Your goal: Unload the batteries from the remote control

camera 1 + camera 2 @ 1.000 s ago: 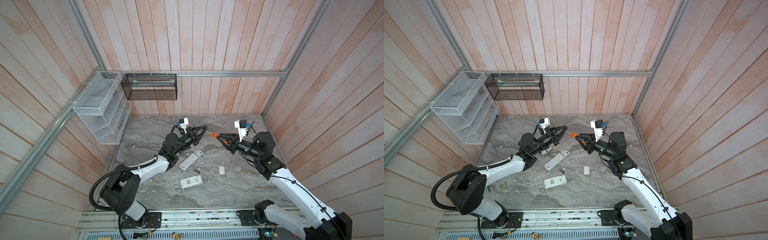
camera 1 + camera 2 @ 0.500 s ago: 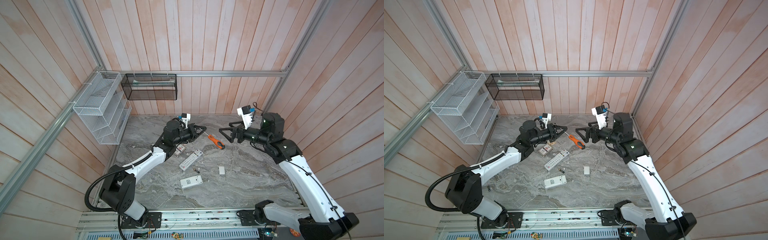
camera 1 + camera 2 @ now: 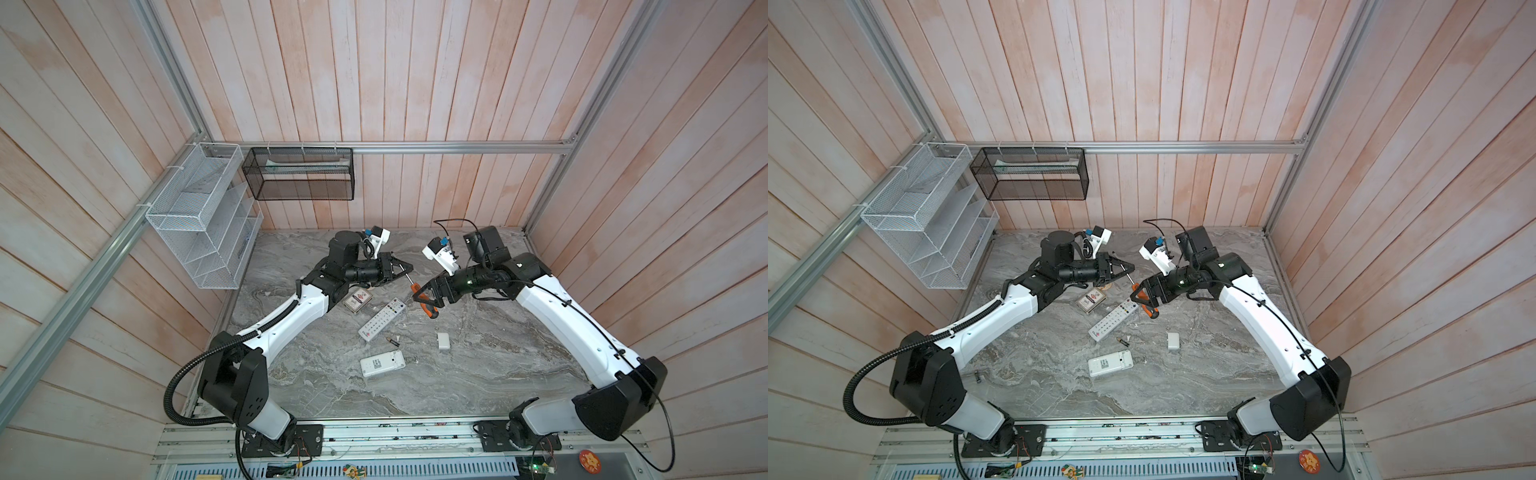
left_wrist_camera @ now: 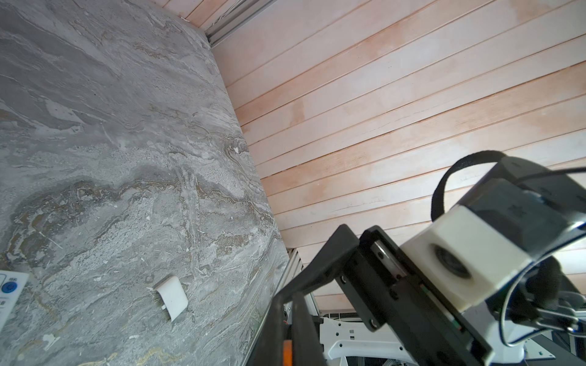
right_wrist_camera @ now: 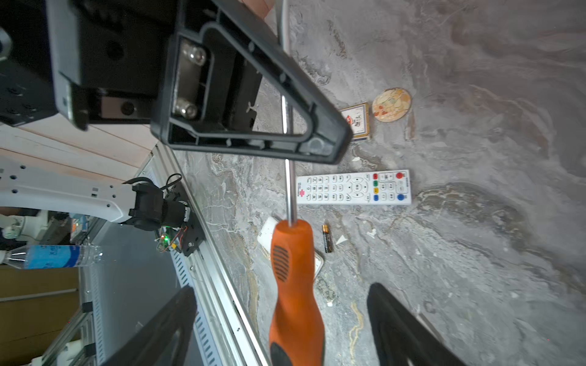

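Observation:
Next, my right gripper takes the screwdriver's orange handle [image 3: 428, 306] and puts the screwdriver aside, because the screwdriver's shaft [image 3: 409, 279] fills my left gripper. That will free my left gripper for the long remote.
My left gripper [image 3: 410, 270] is shut on the metal shaft of an orange-handled screwdriver [image 3: 424, 302], held in the air over the far end of the long white remote control [image 3: 382, 319]. In the right wrist view the orange handle [image 5: 293, 285] hangs between the fingers of my right gripper [image 5: 282, 290], which is open with a gap on both sides. One of the batteries [image 3: 392, 341] lies on the table between the long remote and a short white remote [image 3: 382, 363]. The same battery [image 5: 326, 238] shows beside the handle.
A loose white battery cover [image 3: 443, 341] lies right of the battery. A small card box [image 3: 357, 300] and a round disc [image 5: 391, 104] sit under the left arm. Wire baskets [image 3: 203, 237] [image 3: 299, 174] hang on the back left wall.
The right gripper let go of the screwdriver handle, pulled away to the back right, then came back with open fingers round it. The left gripper kept its hold on the shaft and moved down.

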Tool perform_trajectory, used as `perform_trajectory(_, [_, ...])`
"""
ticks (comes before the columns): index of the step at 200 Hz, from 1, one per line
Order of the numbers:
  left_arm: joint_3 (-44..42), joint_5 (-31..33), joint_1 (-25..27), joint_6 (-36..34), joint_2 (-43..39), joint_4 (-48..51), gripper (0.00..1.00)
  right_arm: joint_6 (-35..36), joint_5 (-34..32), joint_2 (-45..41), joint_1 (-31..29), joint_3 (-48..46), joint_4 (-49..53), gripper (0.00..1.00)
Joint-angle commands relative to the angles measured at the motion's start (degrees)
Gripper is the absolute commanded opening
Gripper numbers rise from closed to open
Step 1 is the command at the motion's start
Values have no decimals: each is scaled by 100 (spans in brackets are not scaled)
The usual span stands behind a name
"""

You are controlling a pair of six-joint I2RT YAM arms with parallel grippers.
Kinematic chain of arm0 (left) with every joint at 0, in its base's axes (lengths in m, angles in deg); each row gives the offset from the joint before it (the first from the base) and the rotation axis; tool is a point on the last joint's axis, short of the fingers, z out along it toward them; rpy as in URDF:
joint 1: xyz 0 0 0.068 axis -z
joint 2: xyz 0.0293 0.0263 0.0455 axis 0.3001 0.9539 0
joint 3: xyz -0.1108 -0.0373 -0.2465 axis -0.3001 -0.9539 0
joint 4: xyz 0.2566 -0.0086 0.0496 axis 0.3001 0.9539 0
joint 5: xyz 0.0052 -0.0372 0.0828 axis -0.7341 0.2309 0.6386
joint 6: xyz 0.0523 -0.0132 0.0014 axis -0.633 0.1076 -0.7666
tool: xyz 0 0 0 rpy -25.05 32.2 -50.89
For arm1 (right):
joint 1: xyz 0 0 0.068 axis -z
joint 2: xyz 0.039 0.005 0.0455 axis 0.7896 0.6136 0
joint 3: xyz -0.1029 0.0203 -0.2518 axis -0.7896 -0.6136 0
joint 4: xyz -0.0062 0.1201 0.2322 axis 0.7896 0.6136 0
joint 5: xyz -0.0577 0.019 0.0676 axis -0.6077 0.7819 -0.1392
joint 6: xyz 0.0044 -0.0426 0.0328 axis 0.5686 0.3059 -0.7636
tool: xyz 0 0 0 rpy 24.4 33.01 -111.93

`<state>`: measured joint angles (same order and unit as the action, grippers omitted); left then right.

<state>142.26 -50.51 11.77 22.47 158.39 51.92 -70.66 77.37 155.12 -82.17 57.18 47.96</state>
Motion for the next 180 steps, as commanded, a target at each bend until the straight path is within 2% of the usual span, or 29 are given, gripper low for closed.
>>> perform_trajectory(1, [-55,-131,-28,-128,-146,-32,0,79,283,303,-124,30,-3,74])
perform_trajectory(29, [-176,-104,-38,-29,-208,-165,0,172,288,484,-138,47,47,54])
perform_trajectory(66, [-212,-126,-32,39,-159,-253,0,-39,161,419,-138,-109,-255,25])
perform_trajectory(105, [-137,-20,-32,-62,-111,-113,0,-243,6,218,-123,-387,-551,13])
perform_trajectory(129, [-133,-2,-45,-95,-102,-90,34,-396,-161,63,-22,-608,-721,10])
perform_trajectory(138, [-128,32,-65,-151,-105,-25,50,-458,-248,5,52,-686,-780,9])
perform_trajectory(149, [-128,62,-107,-230,-158,73,78,-519,-345,-53,199,-810,-840,8])
perform_trajectory(152, [-128,67,-121,-256,-185,85,94,-528,-369,-70,253,-853,-852,8])
perform_trajectory(154, [-135,63,-138,-273,-194,100,98,-537,-393,-79,287,-878,-859,8])
perform_trajectory(180, [-275,40,-416,-563,-471,371,100,-529,-706,-88,796,-1275,-965,8])
